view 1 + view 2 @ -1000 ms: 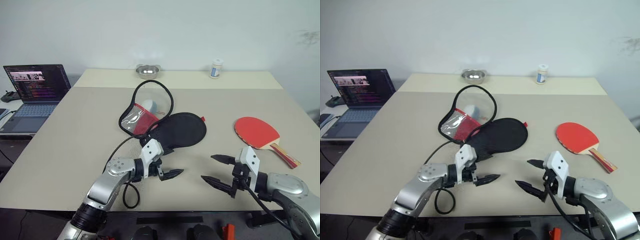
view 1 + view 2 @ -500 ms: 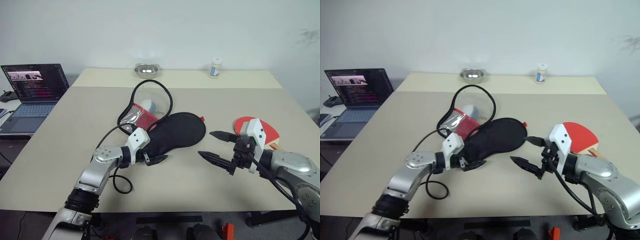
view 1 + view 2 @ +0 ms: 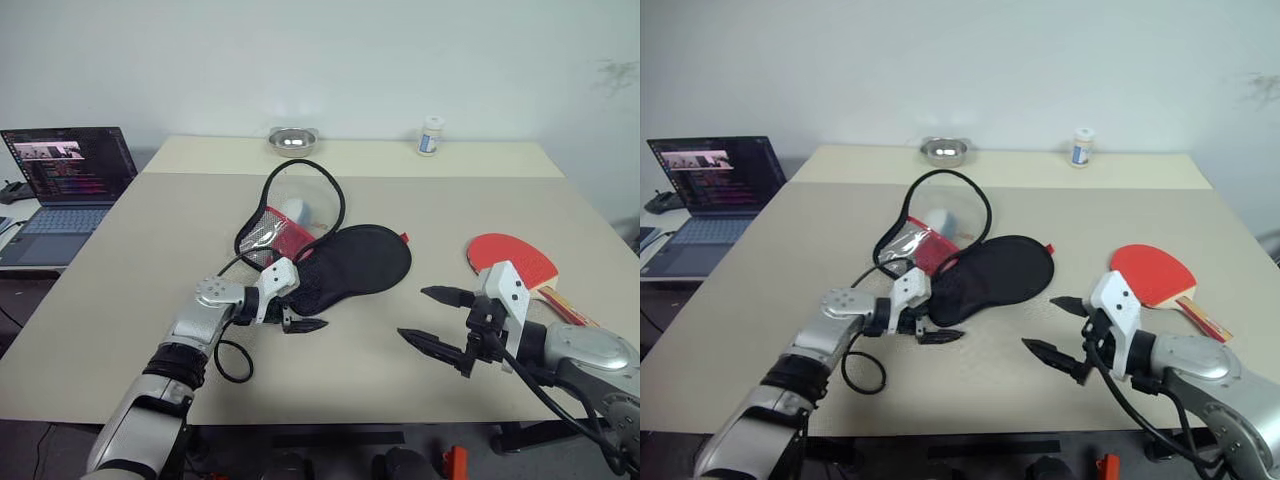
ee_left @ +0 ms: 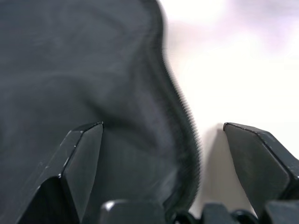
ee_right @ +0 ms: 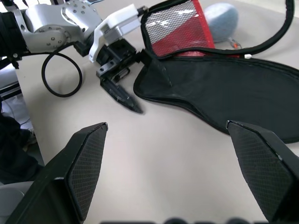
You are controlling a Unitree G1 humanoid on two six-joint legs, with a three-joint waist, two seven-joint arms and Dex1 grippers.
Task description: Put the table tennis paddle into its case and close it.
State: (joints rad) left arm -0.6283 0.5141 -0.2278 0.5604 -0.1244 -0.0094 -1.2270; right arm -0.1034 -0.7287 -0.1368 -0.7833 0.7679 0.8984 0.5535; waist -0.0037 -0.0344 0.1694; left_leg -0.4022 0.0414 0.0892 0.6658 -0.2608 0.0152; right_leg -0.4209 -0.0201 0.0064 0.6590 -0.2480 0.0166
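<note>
I expect the red mesh half [image 3: 277, 236] to swing along when I pull the narrow end, because the black half meets it along a seam [image 3: 306, 256].
The case [image 3: 352, 262] lies open mid-table, black side up, with its red mesh half [image 3: 274, 232] and black zip trim raised at the far left. My left gripper [image 3: 305, 308] is open at the case's near left end. In the left wrist view the case's black edge [image 4: 184, 140] lies between its spread fingers [image 4: 77, 158]. The table tennis paddle [image 3: 512, 262] lies red face up at the right, handle toward the table's right edge. My right gripper [image 3: 414, 313] hovers open and empty between case and paddle, pointing at the case [image 5: 224, 93] and the left gripper [image 5: 133, 84].
A pale ball [image 3: 298, 210] sits inside the case's trim loop. At the table's far edge stand a metal bowl [image 3: 293, 141] and a white bottle [image 3: 431, 136]. An open laptop [image 3: 70, 170] is on a side table to the left.
My left gripper has moved away from the table's near edge up to the case's end and now straddles its edge. My right gripper has risen a little.
</note>
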